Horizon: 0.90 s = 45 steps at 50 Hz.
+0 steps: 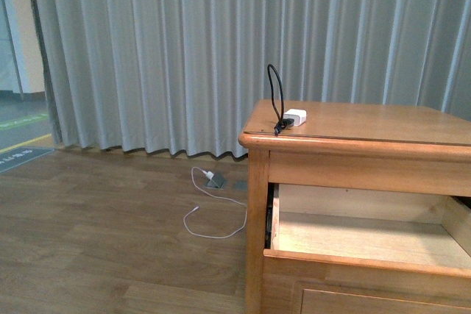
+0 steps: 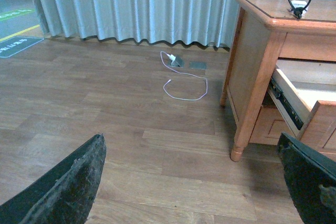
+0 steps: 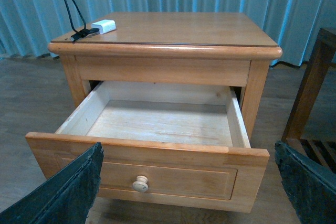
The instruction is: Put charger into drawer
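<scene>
My gripper will bring the white cube charger [image 1: 296, 116] along when I lift the cable, since the black cable's bunched end [image 1: 282, 124] meets the charger.
The white cube charger [image 1: 296, 117] with its looping black cable [image 1: 275, 93] rests on the cabinet top near the front left corner; the right wrist view also shows the charger [image 3: 103, 25]. Below it the drawer [image 3: 157, 121] is pulled out, its pale interior bare, its round knob [image 3: 139, 183] on the panel front. My right gripper [image 3: 189, 182] is open in front of the drawer front, fingers spread wide either side. My left gripper [image 2: 194, 182] is open over the floor, left of the cabinet leg [image 2: 242, 124], holding nothing. Neither arm shows in the front view.
A thin white cable with a small plug [image 1: 213, 215] lies on the wooden floor by a grey floor socket [image 1: 215, 179]. Grey curtains [image 1: 221, 49] hang behind. A dark wooden frame [image 3: 312, 93] stands beside the cabinet in the right wrist view.
</scene>
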Each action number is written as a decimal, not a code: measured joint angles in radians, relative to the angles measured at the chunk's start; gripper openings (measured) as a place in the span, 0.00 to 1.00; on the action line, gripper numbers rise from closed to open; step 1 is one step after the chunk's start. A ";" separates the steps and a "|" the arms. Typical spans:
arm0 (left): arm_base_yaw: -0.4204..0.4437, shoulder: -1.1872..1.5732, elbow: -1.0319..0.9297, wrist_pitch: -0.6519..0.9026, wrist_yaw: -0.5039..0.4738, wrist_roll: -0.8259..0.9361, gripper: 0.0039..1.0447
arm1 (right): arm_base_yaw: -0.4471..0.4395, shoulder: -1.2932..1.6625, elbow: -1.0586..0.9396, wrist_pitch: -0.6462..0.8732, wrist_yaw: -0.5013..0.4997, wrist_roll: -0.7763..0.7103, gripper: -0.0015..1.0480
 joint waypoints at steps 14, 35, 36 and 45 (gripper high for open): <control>-0.205 0.486 0.145 0.117 -0.373 -0.154 0.95 | 0.000 0.000 0.000 0.000 0.000 0.000 0.92; -0.373 1.481 0.925 0.313 -0.327 -0.132 0.95 | 0.000 0.000 0.000 0.000 0.000 0.000 0.92; -0.381 1.518 0.962 0.311 -0.332 -0.132 0.95 | 0.000 0.000 0.000 0.000 0.000 0.000 0.92; -0.431 1.807 1.295 0.262 -0.349 -0.159 0.95 | 0.000 0.000 0.000 0.000 0.000 0.000 0.92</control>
